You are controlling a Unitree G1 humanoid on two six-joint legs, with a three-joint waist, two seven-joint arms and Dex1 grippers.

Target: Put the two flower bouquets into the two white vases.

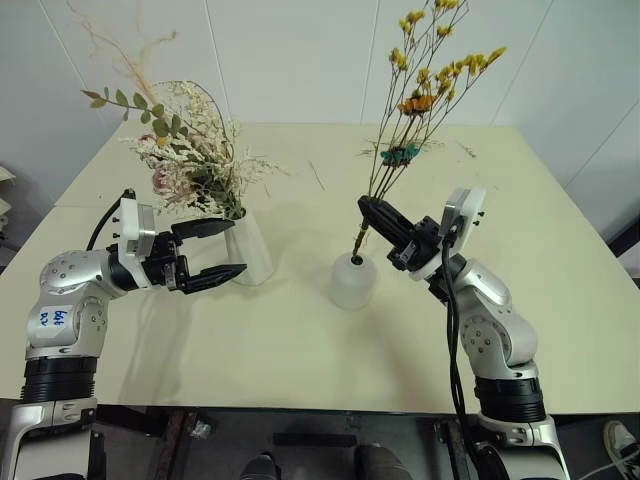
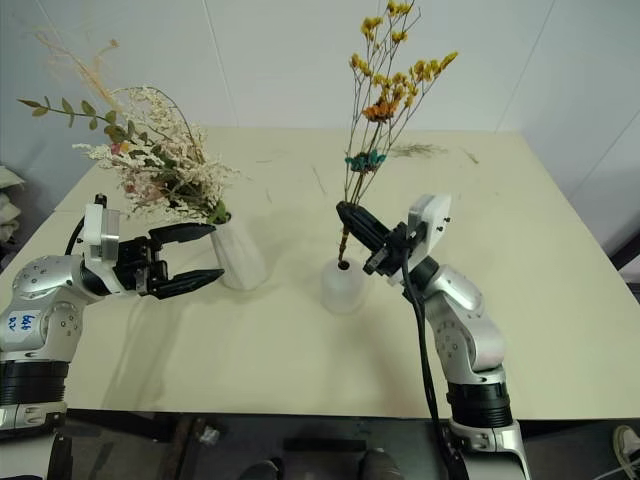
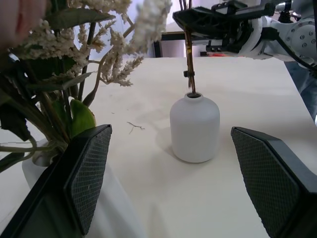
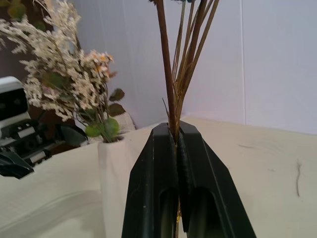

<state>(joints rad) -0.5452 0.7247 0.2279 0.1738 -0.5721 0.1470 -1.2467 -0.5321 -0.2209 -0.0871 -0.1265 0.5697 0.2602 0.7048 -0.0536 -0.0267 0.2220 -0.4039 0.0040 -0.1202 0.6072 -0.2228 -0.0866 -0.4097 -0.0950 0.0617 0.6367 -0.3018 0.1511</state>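
I should keep lowering the slim bouquet's stem ends (image 1: 358, 250), which stand inside the round vase's opening (image 1: 356, 260), with my right gripper until its fingers near that opening, then let go.
The bushy white-pink bouquet (image 1: 190, 160) stands in the taller white vase (image 1: 252, 250) at the table's left. My left gripper (image 1: 222, 251) is open just left of that vase, with nothing between its fingers. The slim yellow-orange bouquet (image 1: 425, 85) rises upright, its stem ends inside the hole of the short round white vase (image 1: 354, 281) at the middle. My right gripper (image 1: 368, 212) is shut on the slim bouquet's stems (image 4: 174, 94) just above the round vase's mouth (image 3: 193, 95).
The pale table (image 1: 300, 340) reaches to a white wall behind. A few loose dried sprigs (image 1: 316, 176) lie on the far part of the tabletop. Bare room lies in front of both vases and to the right.
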